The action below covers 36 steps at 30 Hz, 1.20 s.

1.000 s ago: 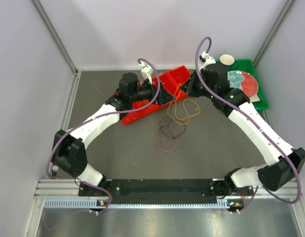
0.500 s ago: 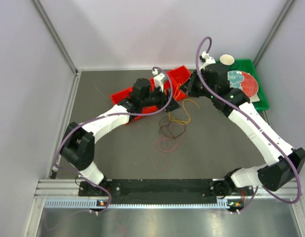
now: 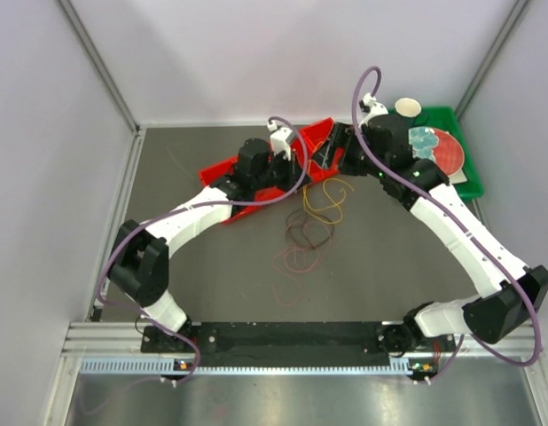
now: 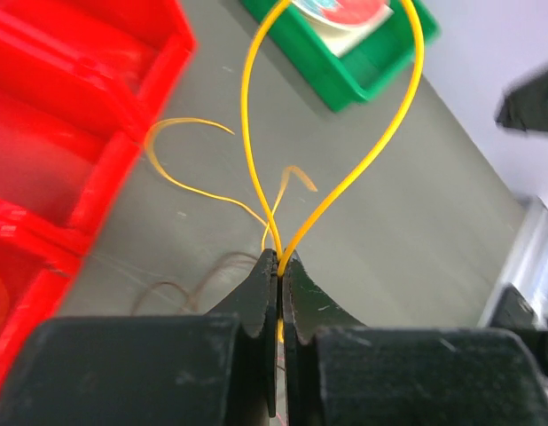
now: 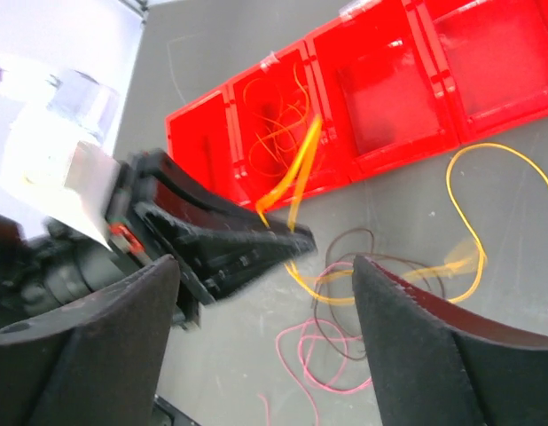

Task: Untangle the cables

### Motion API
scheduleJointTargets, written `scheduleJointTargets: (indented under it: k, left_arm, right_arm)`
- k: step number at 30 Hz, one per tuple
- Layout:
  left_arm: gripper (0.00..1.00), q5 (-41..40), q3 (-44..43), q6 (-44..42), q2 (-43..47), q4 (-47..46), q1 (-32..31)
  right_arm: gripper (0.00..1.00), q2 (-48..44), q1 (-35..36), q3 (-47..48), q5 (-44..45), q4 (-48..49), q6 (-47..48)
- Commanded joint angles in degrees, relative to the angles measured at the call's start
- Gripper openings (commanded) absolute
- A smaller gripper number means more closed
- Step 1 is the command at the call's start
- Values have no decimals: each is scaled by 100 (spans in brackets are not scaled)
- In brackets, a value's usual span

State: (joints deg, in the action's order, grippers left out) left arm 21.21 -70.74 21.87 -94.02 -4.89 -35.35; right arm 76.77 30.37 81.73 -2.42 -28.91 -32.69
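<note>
My open right gripper is too close to the yellow cable's loop (image 5: 302, 164) above my left gripper. It should move back before my left gripper takes the cable to the bin's empty end compartment (image 5: 203, 138).
A yellow cable (image 4: 247, 89) rises as a loop from my left gripper (image 4: 280, 259), which is shut on it high above the grey floor. In the top view the left gripper (image 3: 309, 170) sits beside the red bin, with the yellow cable (image 3: 329, 202) trailing below it. My right gripper (image 5: 265, 262) hangs open directly above the left gripper's fingers (image 5: 256, 238), with nothing between its own pads. Under them a dark cable (image 5: 345, 266) and a pink cable (image 5: 318, 355) lie looped over each other. The top view shows the right gripper (image 3: 334, 153) close to the left one.
A red divided bin (image 3: 225, 170) lies behind the grippers; one compartment (image 5: 274, 124) holds thin yellow wires. A green tray (image 3: 465, 182) with a red plate (image 3: 450, 153) stands at the back right, a cup (image 3: 409, 108) beside it. Walls close the sides.
My left arm swung right and shut on the yellow cable. The right gripper, shut before, opened and let the cable go.
</note>
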Motion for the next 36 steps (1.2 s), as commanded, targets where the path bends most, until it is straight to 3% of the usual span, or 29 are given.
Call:
scheduleJointTargets:
  k: [1, 6, 13, 18, 25, 29, 36]
  left_arm:
    - [0, -732, -554, -174, 314, 259, 98]
    - [0, -829, -1064, -192, 174, 662, 213]
    - [0, -873, -1819, -358, 138, 1251, 555]
    - [0, -1198, -2611, -718, 366, 1981, 784]
    - [0, -1154, -3243, -745, 779, 2465, 1521]
    - [0, -1338, -3928, -807, 832, 2861, 1681]
    - [0, -1638, -4351, -719, 841, 2914, 1786]
  right_arm:
    - [80, -180, 66, 334, 224, -159, 60]
    - [90, -688, 57, 352, 689, -291, 140]
    - [93, -1435, -241, -51, 1559, -467, 245]
    - [94, -1587, -716, -465, 1454, -502, 289]
    - [94, -1332, -734, -790, 1297, -353, 211]
    - [94, -1147, -726, -931, 1086, -168, 131]
    - [94, -883, -725, -1037, 839, 8, 17]
